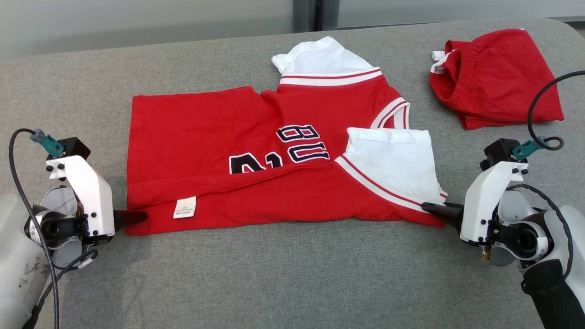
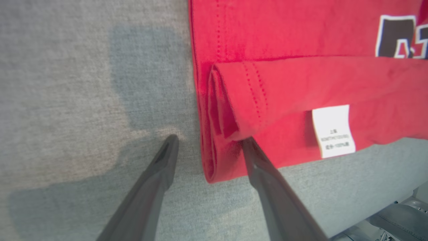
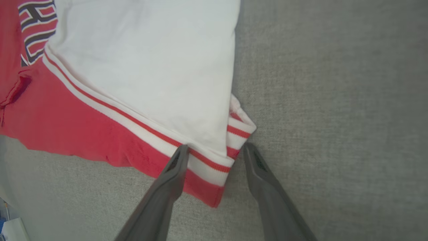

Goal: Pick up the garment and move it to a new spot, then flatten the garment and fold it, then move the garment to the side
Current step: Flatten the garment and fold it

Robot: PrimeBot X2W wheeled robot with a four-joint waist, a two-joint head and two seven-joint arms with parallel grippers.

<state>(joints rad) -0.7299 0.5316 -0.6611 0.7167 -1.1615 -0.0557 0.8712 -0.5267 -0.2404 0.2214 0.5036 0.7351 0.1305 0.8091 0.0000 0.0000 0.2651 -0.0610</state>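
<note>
The jersey is spread out with little slack (image 1: 203,131), so I expect its far edge (image 1: 192,93) and sleeves to slide along when I pull the near corners toward me.
The garment (image 1: 205,137) is a red jersey with white sleeves and dark lettering. It lies spread on the grey cushioned surface (image 1: 292,274), its near edge folded up so that a white label (image 1: 184,207) shows. My left gripper (image 1: 135,218) is at the garment's near left corner. In the left wrist view its jaws (image 2: 210,140) stand open astride the folded hem (image 2: 230,100). My right gripper (image 1: 432,208) is at the near right corner under the white sleeve (image 1: 393,160). That gripper (image 3: 215,148) is open, one finger over the striped trim (image 3: 204,165), the other on bare grey cloth.
A second red piece of clothing (image 1: 498,82) lies bunched at the back right, apart from the jersey. Bare grey surface runs along the front edge and to the left. Black cables loop beside both wrists.
</note>
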